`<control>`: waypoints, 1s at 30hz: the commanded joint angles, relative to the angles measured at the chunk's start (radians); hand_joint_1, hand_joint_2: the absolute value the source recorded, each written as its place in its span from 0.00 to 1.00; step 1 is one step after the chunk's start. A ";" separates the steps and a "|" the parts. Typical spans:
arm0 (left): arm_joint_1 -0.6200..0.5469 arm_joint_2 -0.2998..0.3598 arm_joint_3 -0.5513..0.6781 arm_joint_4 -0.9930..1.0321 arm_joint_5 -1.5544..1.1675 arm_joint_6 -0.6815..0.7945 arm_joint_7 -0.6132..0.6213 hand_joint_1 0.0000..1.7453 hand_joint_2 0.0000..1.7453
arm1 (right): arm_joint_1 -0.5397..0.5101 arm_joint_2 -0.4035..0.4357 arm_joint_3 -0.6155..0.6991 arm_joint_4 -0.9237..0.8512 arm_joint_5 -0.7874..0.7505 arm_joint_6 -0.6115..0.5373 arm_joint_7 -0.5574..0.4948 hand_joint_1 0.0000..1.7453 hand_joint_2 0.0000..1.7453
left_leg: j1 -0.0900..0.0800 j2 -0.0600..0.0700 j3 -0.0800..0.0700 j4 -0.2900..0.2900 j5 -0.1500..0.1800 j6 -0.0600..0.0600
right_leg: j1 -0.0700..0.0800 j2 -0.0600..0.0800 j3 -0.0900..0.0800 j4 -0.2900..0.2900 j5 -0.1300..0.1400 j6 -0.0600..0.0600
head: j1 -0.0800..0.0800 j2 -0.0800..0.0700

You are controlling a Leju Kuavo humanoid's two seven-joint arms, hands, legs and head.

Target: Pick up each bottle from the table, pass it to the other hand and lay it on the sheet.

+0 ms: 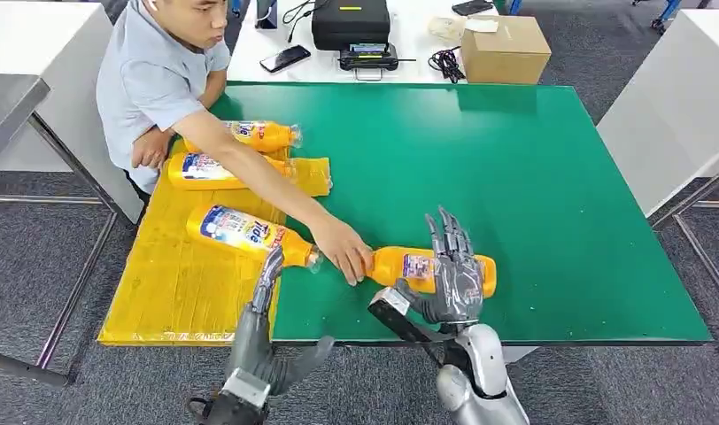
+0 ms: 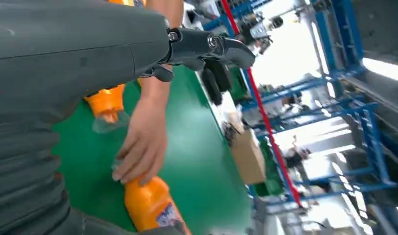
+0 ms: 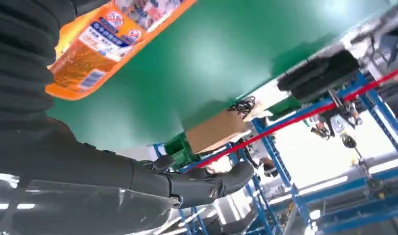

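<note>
The orange bottle (image 1: 390, 263) has its small-print label (image 1: 418, 266) turned up, so the robot should expect the big blue and white label to be hidden on the bottle's bottom side.
An orange bottle (image 1: 398, 266) lies on its side on the green table (image 1: 533, 195) near the front edge. A person's hand (image 1: 343, 251) grips its neck end. My right hand (image 1: 453, 270) lies over the bottle's middle with fingers stretched out and spread, not closed round it; the right wrist view has the bottle (image 3: 104, 39) beside the hand's cover. My left hand (image 1: 266, 282) reaches up at the front edge, fingers straight and empty, just short of the cap of a bottle (image 1: 241, 232) lying on the yellow sheet (image 1: 179, 292). Two more bottles (image 1: 205, 170) (image 1: 263, 135) lie further back on the sheet.
The person (image 1: 157, 80) sits at the table's far left corner, arm stretched across the sheet. Behind the green table a white table holds a cardboard box (image 1: 505, 49), a black case (image 1: 351, 22), a phone (image 1: 284, 58) and cables (image 1: 446, 62). White tables stand on both sides.
</note>
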 commanded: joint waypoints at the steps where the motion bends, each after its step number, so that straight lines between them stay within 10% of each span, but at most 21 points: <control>1: -0.124 -0.011 -0.001 0.150 0.059 -0.052 -0.007 0.00 1.00 | 0.060 -0.145 -0.017 -0.055 0.018 -0.023 0.036 0.00 1.00 | 0.001 -0.006 0.003 -0.001 0.000 -0.001 | 0.001 -0.006 0.006 -0.002 -0.002 -0.002 | 0.000 0.000; 30: -0.231 -0.026 -0.073 0.302 0.140 -0.092 0.069 0.00 1.00 | -0.368 -0.224 0.037 0.559 0.026 0.166 0.098 0.00 1.00 | 0.001 0.003 0.007 0.000 -0.002 -0.002 | 0.001 0.002 0.007 -0.001 0.000 -0.003 | 0.000 0.000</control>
